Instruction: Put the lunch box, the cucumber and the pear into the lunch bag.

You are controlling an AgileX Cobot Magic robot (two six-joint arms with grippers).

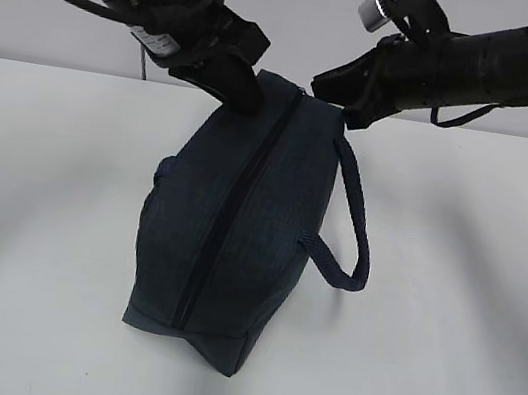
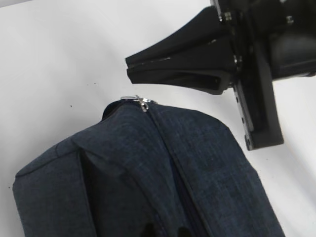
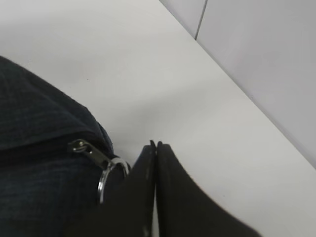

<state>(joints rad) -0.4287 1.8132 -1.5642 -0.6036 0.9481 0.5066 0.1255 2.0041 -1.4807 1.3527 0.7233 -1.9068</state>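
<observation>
My right gripper should open, move over the ring [image 3: 103,183] and close on it, because the silver ring pull [image 3: 117,162] is next to my right gripper's shut fingers.
The dark navy lunch bag [image 1: 239,224] stands on the white table [image 1: 37,220] with its black zipper [image 1: 224,221] closed along the top. My left gripper [image 1: 246,93] is shut on the fabric at the bag's far end; in the left wrist view only its fingertips [image 2: 148,230] show against the lunch bag [image 2: 148,173]. My right gripper [image 3: 156,145] is shut with nothing between its fingers, just right of the silver ring pull [image 3: 111,177]. The lunch box, the cucumber and the pear are out of view.
A strap handle [image 1: 351,222] loops out from the bag's right side. A pale wall [image 3: 266,59] rises behind the table's far edge. Bare white tabletop lies on both sides of the bag.
</observation>
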